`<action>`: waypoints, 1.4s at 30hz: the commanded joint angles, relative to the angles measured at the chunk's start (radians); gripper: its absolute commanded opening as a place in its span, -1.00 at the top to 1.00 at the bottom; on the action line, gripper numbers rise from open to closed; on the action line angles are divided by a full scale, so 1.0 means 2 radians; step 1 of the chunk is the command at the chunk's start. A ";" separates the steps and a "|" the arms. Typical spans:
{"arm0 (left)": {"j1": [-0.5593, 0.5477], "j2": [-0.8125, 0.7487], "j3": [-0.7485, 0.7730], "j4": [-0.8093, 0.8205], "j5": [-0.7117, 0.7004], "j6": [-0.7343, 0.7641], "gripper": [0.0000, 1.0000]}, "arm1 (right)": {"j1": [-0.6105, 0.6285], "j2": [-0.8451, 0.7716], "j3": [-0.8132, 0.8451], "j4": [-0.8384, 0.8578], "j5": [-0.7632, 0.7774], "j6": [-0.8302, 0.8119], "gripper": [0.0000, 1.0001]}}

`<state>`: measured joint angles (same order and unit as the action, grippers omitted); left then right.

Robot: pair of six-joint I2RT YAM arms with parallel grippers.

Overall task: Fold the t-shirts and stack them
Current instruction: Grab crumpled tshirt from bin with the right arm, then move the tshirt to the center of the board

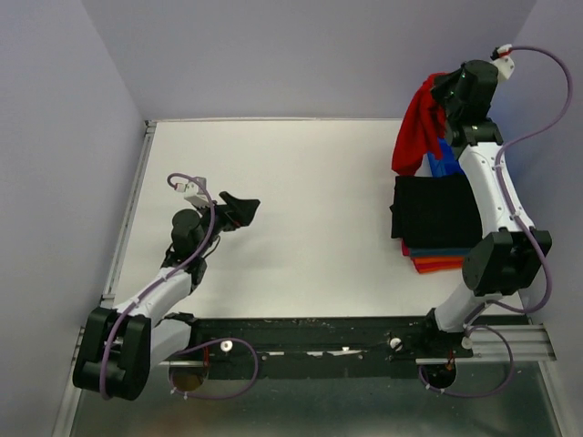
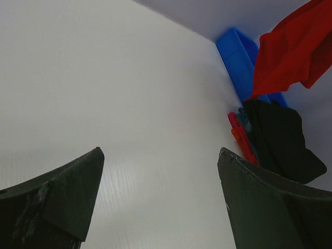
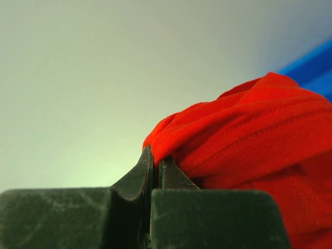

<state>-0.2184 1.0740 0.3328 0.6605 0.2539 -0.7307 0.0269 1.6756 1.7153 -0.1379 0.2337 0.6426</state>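
Observation:
Only blue plastic [image 1: 444,162] can be seen past the hanging red t-shirt [image 1: 419,129]. I should expect the blue bin to be empty when I carry the t-shirt away.
My right gripper [image 1: 448,87] is shut on the bright red t-shirt [image 1: 418,127] and holds it up at the far right, above the blue bin; the cloth hangs down in a bunch. In the right wrist view the gripper [image 3: 157,158] pinches a fold of the red t-shirt [image 3: 249,129]. A stack of folded t-shirts lies at the right, with a black one [image 1: 433,211] on top and blue and orange edges [image 1: 437,262] below. My left gripper [image 1: 239,209] is open and empty over the table's left half. The left wrist view shows the gripper [image 2: 161,155], the red t-shirt [image 2: 293,49] and the stack [image 2: 275,137].
A blue plastic bin [image 1: 444,159] stands at the far right behind the stack; it also shows in the left wrist view [image 2: 239,57]. The white table [image 1: 301,209] ends at grey walls at the back and sides. A black rail [image 1: 319,341] runs along the near edge.

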 commanded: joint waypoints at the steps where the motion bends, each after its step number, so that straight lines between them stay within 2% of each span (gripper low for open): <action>1: -0.004 -0.030 0.007 -0.023 -0.026 0.019 -0.98 | 0.088 -0.035 0.017 0.027 -0.114 -0.094 0.99; 4: -0.005 -0.043 0.002 -0.026 -0.033 0.021 -0.97 | 0.158 -0.042 0.065 0.008 -0.145 -0.148 0.99; 7: -0.007 -0.053 0.000 -0.031 -0.039 0.025 -0.97 | 0.181 -0.039 0.117 -0.021 -0.201 -0.140 0.99; 8: -0.008 -0.056 0.002 -0.034 -0.040 0.026 -0.98 | 0.180 -0.040 0.125 -0.031 -0.213 -0.129 0.83; 9: -0.009 -0.060 0.002 -0.038 -0.043 0.027 -0.98 | 0.180 -0.045 0.126 -0.043 -0.210 -0.123 0.16; 10: -0.009 -0.064 0.003 -0.043 -0.044 0.028 -0.98 | 0.180 -0.055 0.123 -0.057 -0.197 -0.117 -0.37; 11: -0.010 -0.068 0.003 -0.046 -0.047 0.029 -0.98 | 0.181 -0.062 0.112 -0.074 -0.176 -0.116 -0.56; 12: -0.011 -0.071 0.004 -0.050 -0.050 0.029 -0.97 | 0.181 -0.076 0.096 -0.087 -0.158 -0.117 -0.61; 17: -0.017 -0.079 0.007 -0.066 -0.067 0.034 -0.98 | 0.181 -0.168 -0.098 -0.058 -0.106 -0.120 -0.68; 22: -0.019 -0.067 0.022 -0.101 -0.093 0.036 -0.98 | 0.181 -0.208 -0.271 0.004 -0.141 -0.128 -0.57; 26: -0.019 -0.049 0.053 -0.176 -0.158 0.038 -0.97 | 0.191 -0.218 -0.370 0.054 -0.143 -0.133 -0.51; 29: -0.019 -0.033 0.077 -0.230 -0.210 0.037 -0.97 | 0.205 -0.227 -0.425 0.098 -0.125 -0.130 -0.50; 34: -0.020 -0.009 0.097 -0.261 -0.248 0.036 -0.96 | 0.217 -0.240 -0.499 0.160 -0.094 -0.126 -0.49; 39: -0.019 0.027 0.118 -0.293 -0.283 0.041 -0.92 | 0.217 -0.252 -0.529 0.195 -0.078 -0.118 -0.49; 42: -0.019 0.057 0.136 -0.306 -0.289 0.052 -0.81 | 0.217 -0.266 -0.548 0.220 -0.079 -0.113 -0.49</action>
<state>-0.2527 1.1286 0.5499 0.1257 -0.2459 -0.6624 0.4583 1.1908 0.6662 0.1730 0.0330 0.4030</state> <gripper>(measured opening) 0.939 0.745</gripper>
